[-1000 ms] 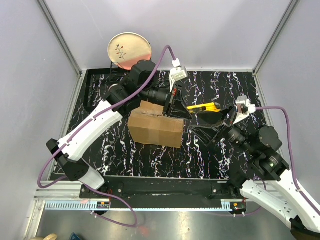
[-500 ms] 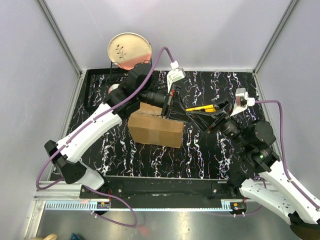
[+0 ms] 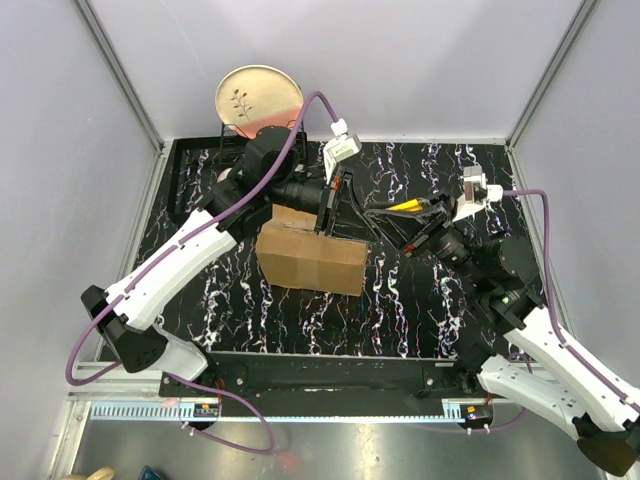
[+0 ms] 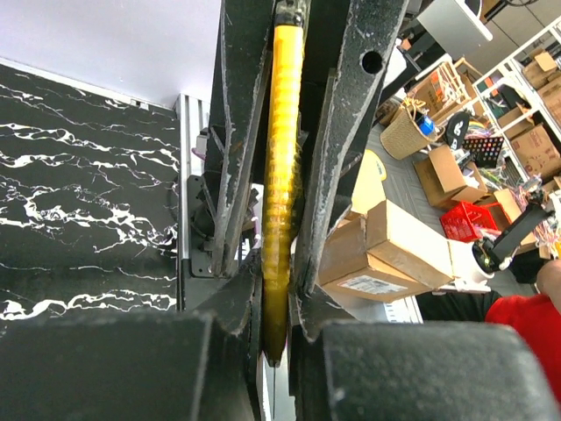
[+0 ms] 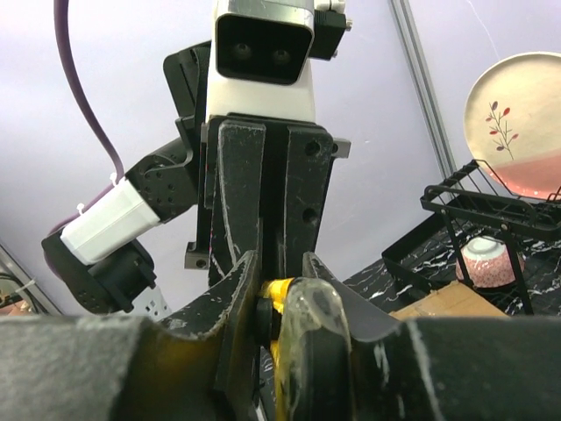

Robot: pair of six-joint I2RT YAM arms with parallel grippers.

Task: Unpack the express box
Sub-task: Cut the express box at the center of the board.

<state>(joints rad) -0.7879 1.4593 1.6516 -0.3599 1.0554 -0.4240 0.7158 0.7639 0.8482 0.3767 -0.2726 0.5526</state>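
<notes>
Next, I open my left gripper and steady the box [image 3: 315,262] with it before my right gripper cuts, because both my grippers hold the utility knife [image 3: 407,206] and the express box lies loose.
The express box [image 3: 312,258] is a brown cardboard carton lying left of the table's middle; its corner also shows as the box [image 5: 456,303] in the right wrist view. A yellow utility knife [image 3: 408,206] hangs in the air to the right of the box. My left gripper [image 3: 356,209] is shut on one end of it, and the knife [image 4: 280,158] runs straight up between the left gripper [image 4: 276,307] jaws. My right gripper [image 3: 392,218] faces it from the other side. The right gripper [image 5: 279,298] jaws press on the knife [image 5: 280,288].
A cream plate [image 3: 258,98] with a twig print stands in a black wire rack [image 3: 215,165] at the back left. A small pink bowl [image 5: 491,263] sits under that rack. Grey walls close in the black marbled table [image 3: 300,320] on three sides.
My right gripper has swung up and left to the knife and closed its jaws on it. The left arm has shifted slightly left with the knife. The box has not moved.
</notes>
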